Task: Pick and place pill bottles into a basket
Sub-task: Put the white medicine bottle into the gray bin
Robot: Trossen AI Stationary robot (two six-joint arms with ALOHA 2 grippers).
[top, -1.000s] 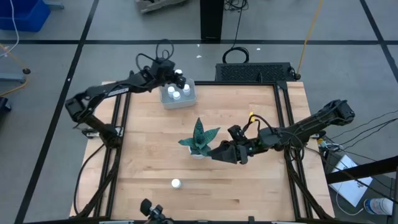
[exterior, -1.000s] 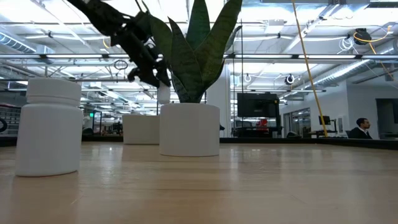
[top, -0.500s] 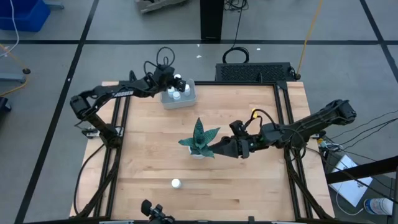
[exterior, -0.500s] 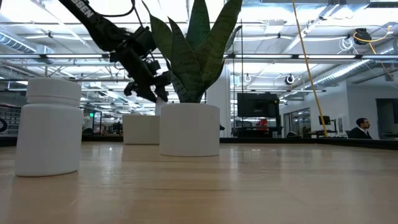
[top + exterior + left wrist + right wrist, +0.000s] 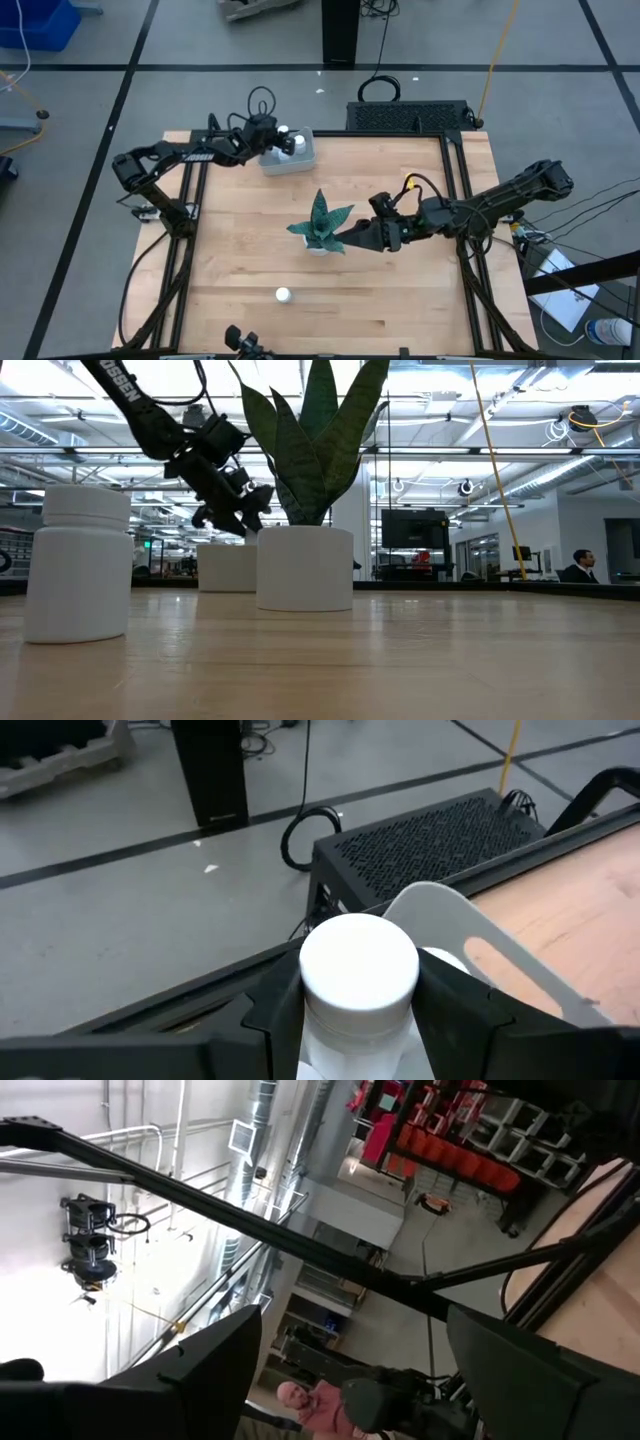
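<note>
My left gripper should keep going down until the white pill bottle (image 5: 360, 965), which hangs upright over the open pale basket (image 5: 290, 160), is inside the basket, and then let go.
My left gripper (image 5: 278, 138) is shut on a white pill bottle (image 5: 358, 970) over the pale basket (image 5: 292, 158) at the table's far edge. In the low view it hangs just above the basket (image 5: 226, 568). At least one more white bottle (image 5: 289, 147) shows in the basket beside the gripper. Another pill bottle (image 5: 283, 295) stands upright on its base near the table's front edge, large in the low view (image 5: 80, 565). My right gripper (image 5: 347, 240) is open and empty, just right of the plant (image 5: 321, 225). My left gripper pinches the bottle between its two fingers (image 5: 275, 1010), on the body just under the cap (image 5: 358, 1020). The round cap (image 5: 358, 960) stands above the fingers. The bottle is upright and lifted, over the basket's rim (image 5: 440, 910).
The snake plant in its white pot (image 5: 305, 565) stands mid-table between the loose bottle and the basket. A black perforated box (image 5: 408, 115) sits behind the table's far edge. A person (image 5: 578, 566) sits far off in the room.
My left gripper has come down toward the basket with the bottle, drifting slightly toward the table's left and near side. The bottle stays upright in the hold.
</note>
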